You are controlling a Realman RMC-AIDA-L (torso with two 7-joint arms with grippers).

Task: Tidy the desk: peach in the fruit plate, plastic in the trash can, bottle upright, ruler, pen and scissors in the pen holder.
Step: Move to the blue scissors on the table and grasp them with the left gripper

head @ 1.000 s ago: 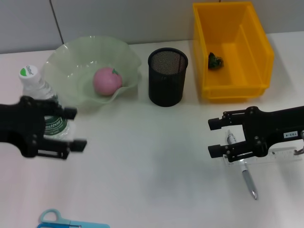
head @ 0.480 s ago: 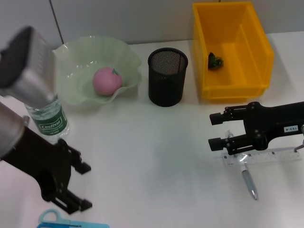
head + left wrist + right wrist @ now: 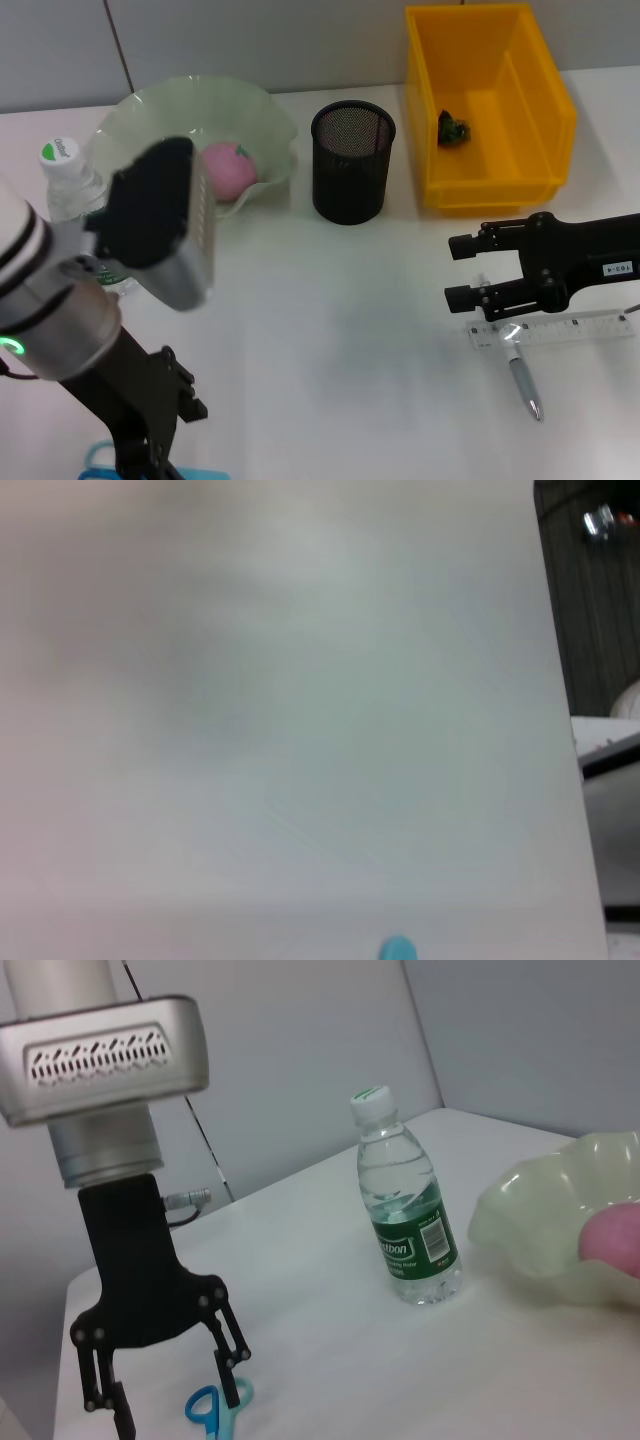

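Note:
I should keep lowering my left gripper, as the blue scissors (image 3: 206,474) lie clear of their neighbours under its open fingers, until the fingers can close around the scissors (image 3: 214,1416).
My left gripper (image 3: 160,440) is open and points down at the table's front left, just over the blue scissors (image 3: 100,462). The right wrist view shows it (image 3: 175,1410) with its fingers apart above the scissors' handle (image 3: 212,1406). The bottle (image 3: 68,185) stands upright at the left. The peach (image 3: 232,166) lies in the green fruit plate (image 3: 150,115). My right gripper (image 3: 460,271) is open, close above the clear ruler (image 3: 560,330) and the pen (image 3: 521,378). The black mesh pen holder (image 3: 352,160) stands mid-table. Green plastic (image 3: 453,128) lies in the yellow bin (image 3: 520,185).
The left arm's big silver wrist (image 3: 160,225) covers part of the plate and bottle in the head view. The table's edge with dark floor beyond shows in the left wrist view (image 3: 570,710). A grey wall runs behind the table.
My left arm has swung from beside the bottle down to the front left, its gripper now over the scissors. The right gripper has shifted slightly right above the ruler and pen.

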